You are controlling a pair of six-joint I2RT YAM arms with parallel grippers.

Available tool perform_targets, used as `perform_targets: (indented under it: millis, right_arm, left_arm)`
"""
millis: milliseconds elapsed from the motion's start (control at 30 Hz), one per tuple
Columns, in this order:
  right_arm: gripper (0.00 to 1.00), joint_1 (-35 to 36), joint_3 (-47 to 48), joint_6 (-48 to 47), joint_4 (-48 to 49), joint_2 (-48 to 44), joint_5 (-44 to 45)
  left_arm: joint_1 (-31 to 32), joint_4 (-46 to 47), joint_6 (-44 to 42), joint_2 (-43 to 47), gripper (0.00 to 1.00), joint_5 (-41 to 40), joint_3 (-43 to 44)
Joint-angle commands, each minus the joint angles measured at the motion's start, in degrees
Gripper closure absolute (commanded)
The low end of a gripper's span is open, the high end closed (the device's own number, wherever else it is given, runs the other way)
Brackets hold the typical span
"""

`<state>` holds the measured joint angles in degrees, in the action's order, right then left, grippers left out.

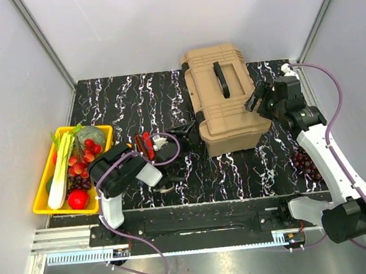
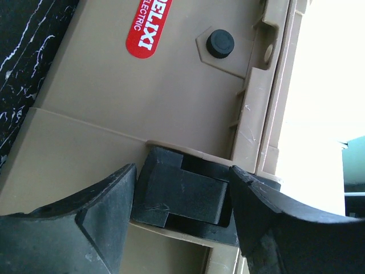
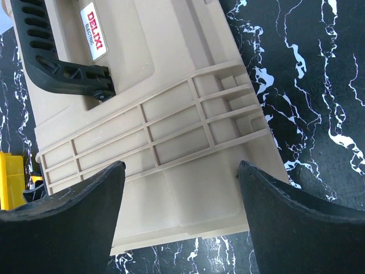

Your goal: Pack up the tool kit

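The tan toolbox [image 1: 231, 121] stands crooked, so next my left gripper backs off the black latch [image 2: 183, 193] while my right gripper pushes the toolbox square before I take the latch.
The tan toolbox [image 1: 222, 101] stands closed in the middle of the table, its black top handle [image 1: 221, 79] lying flat on the lid. My left gripper [image 1: 186, 131] is at its left wall. In the left wrist view the gripper [image 2: 183, 168] is open, its fingers close on either side of a black latch [image 2: 182, 194], below the red label [image 2: 149, 25]. My right gripper [image 1: 258, 99] is open and empty at the box's right edge. In the right wrist view it [image 3: 181, 165] hovers over the ribbed lid [image 3: 165, 137] beside the handle [image 3: 51, 57]. Red-handled tools [image 1: 146, 144] lie by the left arm.
A yellow tray [image 1: 41, 196] of vegetables sits at the left edge. A bunch of dark grapes [image 1: 305, 164] lies on the right under the right arm. The table is black marble with white veins [image 1: 128, 103], with walls behind.
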<state>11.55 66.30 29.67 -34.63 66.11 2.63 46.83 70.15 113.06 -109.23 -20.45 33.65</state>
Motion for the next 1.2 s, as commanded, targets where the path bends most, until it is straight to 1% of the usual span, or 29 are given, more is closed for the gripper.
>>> perform_targets:
  millis: [0,133,233,300,433,533,700,767,800,833,900,933,967,1067,1167]
  right_arm:
    - [0.17,3.04,-2.93,5.48,-4.74,0.87,-9.66]
    - [0.17,3.13,-2.23,5.31,-5.0,0.95,-9.4]
    - [0.18,3.13,-1.53,4.87,-5.09,1.3,-8.88]
    - [0.18,3.13,-1.09,4.52,-5.18,1.57,-8.61]
    - [0.18,3.13,-0.47,3.9,-5.18,1.92,-8.0]
    - [0.18,3.13,-0.39,3.55,-5.01,2.01,-7.73]
    - [0.18,3.13,-0.47,3.29,-5.01,2.01,-7.38]
    - [0.18,3.21,-0.3,3.11,-5.01,2.1,-7.2]
    - [0.18,3.13,-0.21,3.03,-5.01,2.18,-7.03]
    - [0.18,3.13,-0.04,3.02,-5.01,2.36,-7.03]
    - [0.17,3.13,0.4,2.94,-5.09,2.45,-6.94]
    - [0.16,3.13,0.49,2.85,-5.27,2.71,-6.68]
    - [0.15,3.13,0.58,2.59,-5.44,2.71,-6.59]
    - [0.13,3.21,0.58,1.8,-7.46,2.98,-5.89]
    - [0.11,3.22,-0.12,1.0,-8.78,1.84,-3.96]
  left_arm:
    - [4.32,25.3,6.38,3.49,0.34,3.93,4.94]
    - [4.67,25.39,7.27,6.04,0.43,2.61,4.41]
    - [4.5,25.39,5.25,8.06,0.51,3.13,4.23]
    - [4.06,25.39,3.32,8.86,0.59,4.53,4.41]
    - [2.92,25.39,-1.07,10.09,0.71,7.52,5.02]
    - [1.95,25.39,-3.18,10.79,0.78,8.75,5.29]
    - [0.37,25.39,-6.61,12.63,0.8,10.77,4.85]
    - [-0.07,25.3,-7.58,13.25,0.8,11.13,3.71]
    - [-0.07,25.3,-7.59,13.51,0.77,10.87,2.92]
    - [0.02,25.3,-7.5,13.52,0.73,10.69,1.78]
    - [0.1,25.3,-6.97,13.52,0.61,10.17,-0.68]
    - [0.19,25.21,-6.54,13.34,0.53,9.64,-2.17]
    - [0.72,25.04,-6.1,13.34,0.49,8.51,-3.66]
    - [2.74,24.08,-5.04,13.87,0.43,4.72,-8.32]
    - [3.01,22.14,-6.09,15.88,0.4,2.61,-12.28]
